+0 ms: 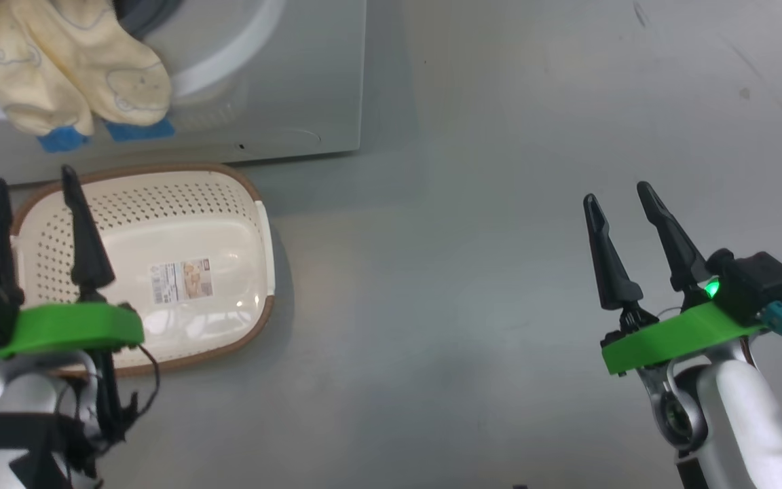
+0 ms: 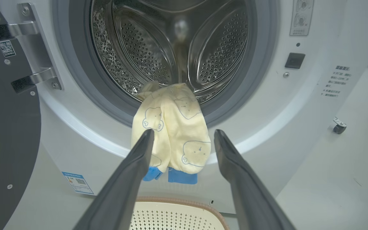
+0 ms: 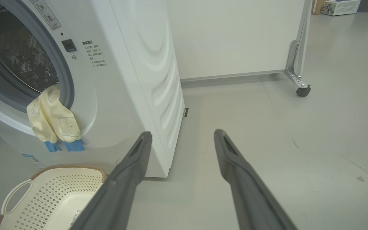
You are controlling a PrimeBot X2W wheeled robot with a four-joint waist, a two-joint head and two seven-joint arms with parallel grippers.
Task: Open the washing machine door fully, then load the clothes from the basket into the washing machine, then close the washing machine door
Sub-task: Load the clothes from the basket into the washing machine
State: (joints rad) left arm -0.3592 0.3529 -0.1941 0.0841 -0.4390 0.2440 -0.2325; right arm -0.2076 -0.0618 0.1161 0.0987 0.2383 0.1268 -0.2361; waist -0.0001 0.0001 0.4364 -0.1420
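The blue cuffs hang apart. The cream-yellow clothes will fold only partly into the drum when I push, leaving a cuff hanging outside.
The washing machine stands with its door swung open to the left. Cream-yellow clothes with blue cuffs hang out over the grey gasket, half in the drum and half down the front; they show too in the head view and the right wrist view. The basket sits on the floor below the opening, with nothing in it. My left gripper hovers open over the basket's left side, pointing at the hanging clothes. My right gripper is open above bare floor to the right.
The machine's right side faces open grey floor. A white partition on castor wheels stands behind it. A blue sticker sits low on the machine's front.
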